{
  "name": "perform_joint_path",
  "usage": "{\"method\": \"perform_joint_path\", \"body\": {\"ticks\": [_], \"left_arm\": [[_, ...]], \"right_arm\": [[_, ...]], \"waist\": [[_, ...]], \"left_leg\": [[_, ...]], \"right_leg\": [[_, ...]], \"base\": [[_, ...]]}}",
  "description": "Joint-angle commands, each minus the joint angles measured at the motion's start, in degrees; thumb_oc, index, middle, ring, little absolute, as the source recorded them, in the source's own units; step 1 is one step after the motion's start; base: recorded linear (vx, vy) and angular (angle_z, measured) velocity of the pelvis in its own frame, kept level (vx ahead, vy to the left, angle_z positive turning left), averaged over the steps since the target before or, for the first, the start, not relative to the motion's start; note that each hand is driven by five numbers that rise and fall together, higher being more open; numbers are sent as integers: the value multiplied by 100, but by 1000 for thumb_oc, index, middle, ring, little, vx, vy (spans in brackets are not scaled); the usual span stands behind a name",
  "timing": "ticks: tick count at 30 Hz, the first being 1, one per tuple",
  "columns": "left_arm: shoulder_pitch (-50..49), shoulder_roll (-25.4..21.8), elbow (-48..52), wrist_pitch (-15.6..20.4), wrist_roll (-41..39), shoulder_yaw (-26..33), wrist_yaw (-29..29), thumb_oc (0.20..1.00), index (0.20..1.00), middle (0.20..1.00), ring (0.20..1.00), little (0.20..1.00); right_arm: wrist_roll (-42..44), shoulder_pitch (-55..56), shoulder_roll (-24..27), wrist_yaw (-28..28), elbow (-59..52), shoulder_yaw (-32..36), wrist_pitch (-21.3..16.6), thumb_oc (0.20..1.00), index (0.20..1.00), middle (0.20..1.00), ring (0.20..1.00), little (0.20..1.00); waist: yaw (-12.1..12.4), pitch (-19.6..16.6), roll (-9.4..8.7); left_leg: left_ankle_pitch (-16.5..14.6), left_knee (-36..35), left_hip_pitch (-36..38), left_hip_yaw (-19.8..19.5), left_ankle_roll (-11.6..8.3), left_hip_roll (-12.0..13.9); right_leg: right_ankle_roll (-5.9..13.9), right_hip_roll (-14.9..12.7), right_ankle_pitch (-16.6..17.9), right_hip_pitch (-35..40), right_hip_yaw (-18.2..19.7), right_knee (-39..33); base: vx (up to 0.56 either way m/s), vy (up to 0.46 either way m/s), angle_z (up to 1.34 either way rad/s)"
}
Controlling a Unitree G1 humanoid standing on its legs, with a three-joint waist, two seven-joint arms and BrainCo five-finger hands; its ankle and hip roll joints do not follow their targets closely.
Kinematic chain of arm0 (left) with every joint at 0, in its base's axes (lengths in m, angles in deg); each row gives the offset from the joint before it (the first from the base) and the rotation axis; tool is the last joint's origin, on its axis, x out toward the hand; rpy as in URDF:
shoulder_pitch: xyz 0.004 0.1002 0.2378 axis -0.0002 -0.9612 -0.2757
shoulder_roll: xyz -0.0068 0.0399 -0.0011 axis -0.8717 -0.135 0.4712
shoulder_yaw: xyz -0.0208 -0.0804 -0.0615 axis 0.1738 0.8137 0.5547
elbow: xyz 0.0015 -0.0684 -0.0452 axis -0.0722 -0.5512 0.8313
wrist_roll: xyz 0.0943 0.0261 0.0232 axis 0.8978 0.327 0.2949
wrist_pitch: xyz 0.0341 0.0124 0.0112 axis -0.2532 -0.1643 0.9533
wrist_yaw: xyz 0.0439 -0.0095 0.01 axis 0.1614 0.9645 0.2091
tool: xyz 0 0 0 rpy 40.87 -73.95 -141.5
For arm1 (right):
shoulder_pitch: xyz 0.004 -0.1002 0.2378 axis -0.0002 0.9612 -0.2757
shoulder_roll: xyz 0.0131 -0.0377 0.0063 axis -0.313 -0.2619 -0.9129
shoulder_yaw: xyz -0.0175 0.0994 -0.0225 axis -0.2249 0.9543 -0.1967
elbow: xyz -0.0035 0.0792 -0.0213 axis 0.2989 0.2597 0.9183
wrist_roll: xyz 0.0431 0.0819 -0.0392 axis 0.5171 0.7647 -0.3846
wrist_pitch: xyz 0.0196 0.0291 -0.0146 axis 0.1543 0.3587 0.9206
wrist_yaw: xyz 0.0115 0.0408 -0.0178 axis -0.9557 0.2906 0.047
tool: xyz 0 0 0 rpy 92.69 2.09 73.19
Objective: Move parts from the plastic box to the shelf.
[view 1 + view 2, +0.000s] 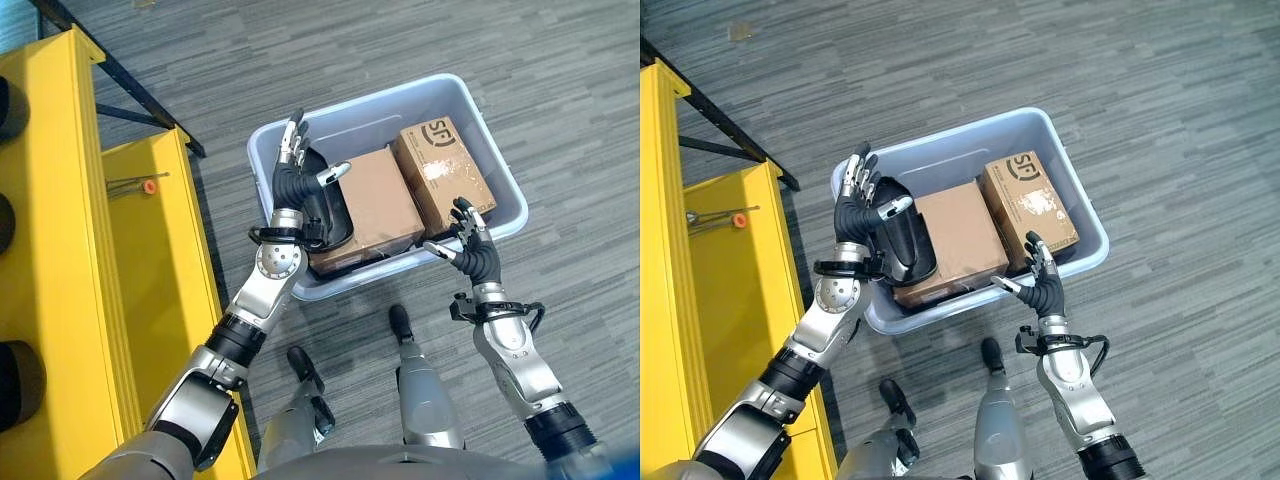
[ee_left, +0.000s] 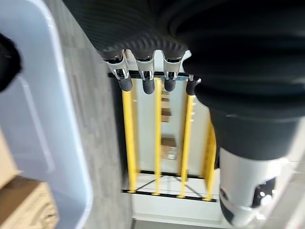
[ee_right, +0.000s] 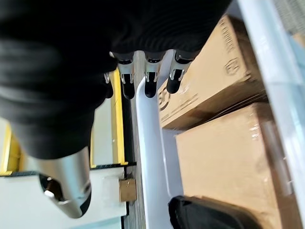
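The black moulded part's rounded end (image 1: 339, 234) lies overlapping the large cardboard box, so I expect the part to come loose alone when the robot lifts it.
A pale blue plastic box (image 1: 507, 185) stands on the floor. Inside it lie a large plain cardboard box (image 1: 375, 205), a smaller printed cardboard box (image 1: 443, 170) to its right, and a black moulded part (image 1: 335, 215) at its left end. My left hand (image 1: 295, 180) is raised over the black part with its fingers straight and spread, and it holds nothing. At the bin's near right rim my right hand (image 1: 475, 255) hovers with relaxed fingers, just off the printed box (image 3: 214, 81). Its fingers (image 3: 150, 76) are empty.
A yellow shelf (image 1: 60, 200) runs along the left side, close to the bin. A thin tool with an orange tip (image 1: 148, 185) lies on its lower level, and long black moulded parts with rounded ends lie on its upper level. Grey carpet surrounds the bin.
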Motion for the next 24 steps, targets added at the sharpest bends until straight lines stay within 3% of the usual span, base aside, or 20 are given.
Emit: {"method": "perform_joint_path", "body": {"ticks": [1, 8, 9, 15, 16, 24], "left_arm": [[730, -78, -765, 101, 722, 253, 737, 1000, 1000, 1000, 1000, 1000], [1285, -186, -1730, -54, 1007, 373, 1370, 1000, 1000, 1000, 1000, 1000], [1501, -249, -2218, -136, 1059, 380, 1516, 1000, 1000, 1000, 1000, 1000], [1925, -367, -2873, -198, 950, 415, 1682, 1000, 1000, 1000, 1000, 1000], [2009, -386, -2998, -206, 928, 400, 1707, 1000, 1000, 1000, 1000, 1000], [2591, -715, -3969, -286, 796, 297, 1518, 1000, 1000, 1000, 1000, 1000]], "right_arm": [[-86, -49, 106, 82, -485, 61, -512, 1000, 1000, 1000, 1000, 1000], [-12, -69, 146, 127, -450, -101, -612, 1000, 1000, 1000, 1000, 1000], [28, -100, 192, 123, -460, -186, -660, 1000, 1000, 1000, 1000, 1000], [74, -128, 255, 166, -466, -224, -736, 1000, 1000, 1000, 1000, 1000], [77, -126, 268, 183, -457, -227, -748, 1000, 1000, 1000, 1000, 1000], [103, -85, 379, 166, -524, -199, -872, 1000, 1000, 1000, 1000, 1000]], "waist": [[-29, 173, -138], [-184, 295, -213], [-245, 366, -252], [-339, 499, -336], [-361, 499, -327], [-537, 612, -474]], "left_leg": [[275, 374, 121, -198, -606, 719], [325, 309, 96, -37, -662, 775], [346, 301, 72, 3, -684, 798], [364, 296, -42, 61, -712, 808], [255, 261, 11, 22, -766, 791], [254, 246, -136, 179, -816, 808]], "right_leg": [[365, -433, 116, -185, -247, 559], [372, -345, 175, -404, -141, 576], [365, -310, 182, -509, -99, 606], [359, -251, 231, -700, -35, 623], [402, -266, 127, -668, -45, 622], [422, -159, 236, -974, 80, 608]], "base": [[5, -28, -8], [-2, -5, -10], [-11, -2, -11], [-2, 5, -8], [68, 45, -5], [1, 17, -8]]}}
